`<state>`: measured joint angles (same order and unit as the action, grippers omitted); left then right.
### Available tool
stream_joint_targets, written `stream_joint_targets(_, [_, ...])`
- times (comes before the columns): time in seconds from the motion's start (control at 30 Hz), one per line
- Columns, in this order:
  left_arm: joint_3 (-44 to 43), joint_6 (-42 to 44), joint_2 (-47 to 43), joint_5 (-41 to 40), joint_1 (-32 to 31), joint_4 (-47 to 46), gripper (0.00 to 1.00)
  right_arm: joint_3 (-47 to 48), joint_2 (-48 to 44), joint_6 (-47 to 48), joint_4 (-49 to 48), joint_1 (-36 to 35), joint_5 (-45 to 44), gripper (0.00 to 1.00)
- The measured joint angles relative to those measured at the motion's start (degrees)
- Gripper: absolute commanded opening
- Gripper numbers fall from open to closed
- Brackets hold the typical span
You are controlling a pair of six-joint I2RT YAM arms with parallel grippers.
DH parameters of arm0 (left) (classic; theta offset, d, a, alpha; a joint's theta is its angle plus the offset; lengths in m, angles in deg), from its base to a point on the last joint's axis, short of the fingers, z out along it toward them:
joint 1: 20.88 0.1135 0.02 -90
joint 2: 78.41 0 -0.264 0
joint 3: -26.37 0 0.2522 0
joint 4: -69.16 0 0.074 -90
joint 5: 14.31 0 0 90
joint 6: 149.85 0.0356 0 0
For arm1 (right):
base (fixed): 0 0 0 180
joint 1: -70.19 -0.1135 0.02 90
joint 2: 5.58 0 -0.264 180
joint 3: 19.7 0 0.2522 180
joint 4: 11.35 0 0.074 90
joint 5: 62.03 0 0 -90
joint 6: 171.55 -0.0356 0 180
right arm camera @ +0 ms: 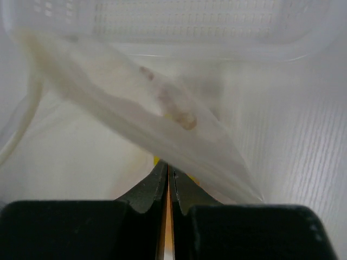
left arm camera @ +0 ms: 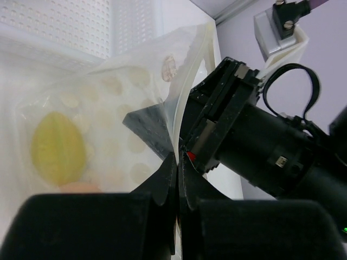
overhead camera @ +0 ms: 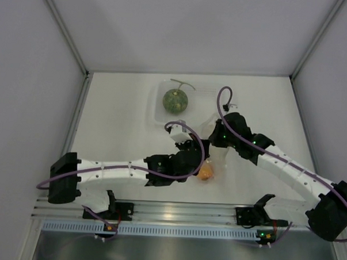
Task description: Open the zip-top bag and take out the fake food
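Observation:
Next, my right gripper swings back into the bag's opening [right arm camera: 92, 141] before it takes the yellow fruit, because the bag's edge [right arm camera: 133, 123] slants across its way to the fruit.
The clear zip-top bag [left arm camera: 114, 103] hangs between my two grippers, only the left one pinching its top edge. My left gripper [left arm camera: 178, 163] is shut on one lip of the bag; in the top view it [overhead camera: 199, 150] sits mid-table. My right gripper [right arm camera: 168, 169] is shut on nothing, its tips in the bag's mouth [right arm camera: 162, 108], close beside the left one [overhead camera: 218, 138]. A yellow toy fruit [left arm camera: 57, 147] lies inside the bag. An orange-red fruit [overhead camera: 206, 173] shows low by the left gripper, apparently in the bag's bottom. The green melon [overhead camera: 175, 100] sits in the tub.
A rigid clear rectangular tub [overhead camera: 157, 109] stands at the back of the white table and fills the top of the right wrist view [right arm camera: 190, 21]. Grey walls enclose the table on three sides.

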<state>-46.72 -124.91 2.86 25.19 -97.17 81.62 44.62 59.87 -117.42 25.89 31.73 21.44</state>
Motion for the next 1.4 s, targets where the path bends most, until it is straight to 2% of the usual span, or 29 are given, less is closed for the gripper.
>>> stream_joint_targets(0.27, [7.0,-4.3,-7.8,-3.2,-0.5,0.0,0.00,0.6,3.3,3.8,5.2,-0.3,-12.0,0.00])
stream_joint_targets(0.5, [9.4,-6.9,-8.4,-3.1,-0.5,-0.1,0.00,4.5,4.9,6.2,11.5,-2.4,-21.3,0.00])
stream_joint_targets(0.87, [9.4,-8.0,-7.4,-1.3,-0.6,-0.1,0.00,5.8,3.7,5.2,9.1,-9.2,-10.9,0.00])
stream_joint_targets(0.93, [9.4,-8.0,-7.4,-1.2,-0.7,-0.1,0.00,5.8,3.7,3.7,7.3,-10.4,-10.9,0.05])
stream_joint_targets(1.2, [9.4,-7.9,-7.2,-2.7,-1.1,1.4,0.00,-0.1,3.6,-4.8,-5.1,-12.6,-11.6,0.02])
stream_joint_targets(1.4, [9.6,-7.8,-7.1,-5.4,-1.5,3.0,0.00,-1.4,7.0,-8.0,-8.4,-13.0,-12.0,0.03])
